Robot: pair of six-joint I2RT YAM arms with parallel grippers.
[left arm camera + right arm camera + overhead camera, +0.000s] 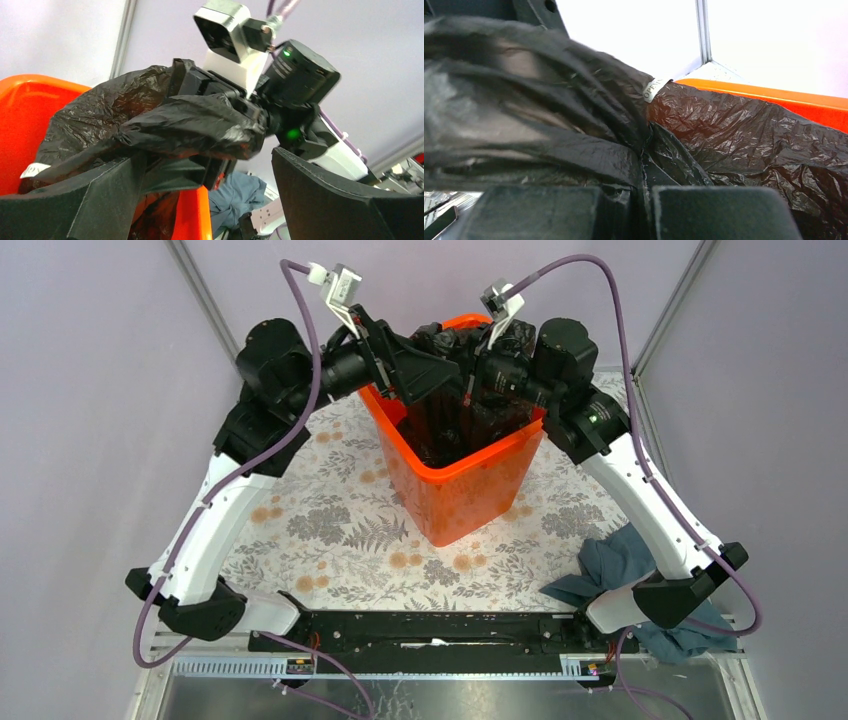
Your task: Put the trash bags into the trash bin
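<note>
The robot's right gripper pinches the bag fold (192,125) next to the left gripper, so next the left gripper takes this fold and the right gripper the bag's opposite edge (518,337).
The orange trash bin (455,490) stands upright in the middle of the table. The black trash bag (450,415) fills its mouth and bulges above the far rim. My right gripper (646,210) is shut on a fold of the bag (749,140), with film pinched between its pads, next to the bin rim (774,95). My left gripper (205,200) is open wide over the bin (30,100), its fingers (340,200) apart with bag film between them. Bag film (150,115) drapes over the right gripper just in front of it. Both grippers (415,365) (485,380) meet above the bin.
A grey-blue cloth (620,560) lies crumpled at the front right, beside the right arm's base. The floral table cover (330,530) surrounds the bin. Metal frame posts (200,285) rise at the back corners.
</note>
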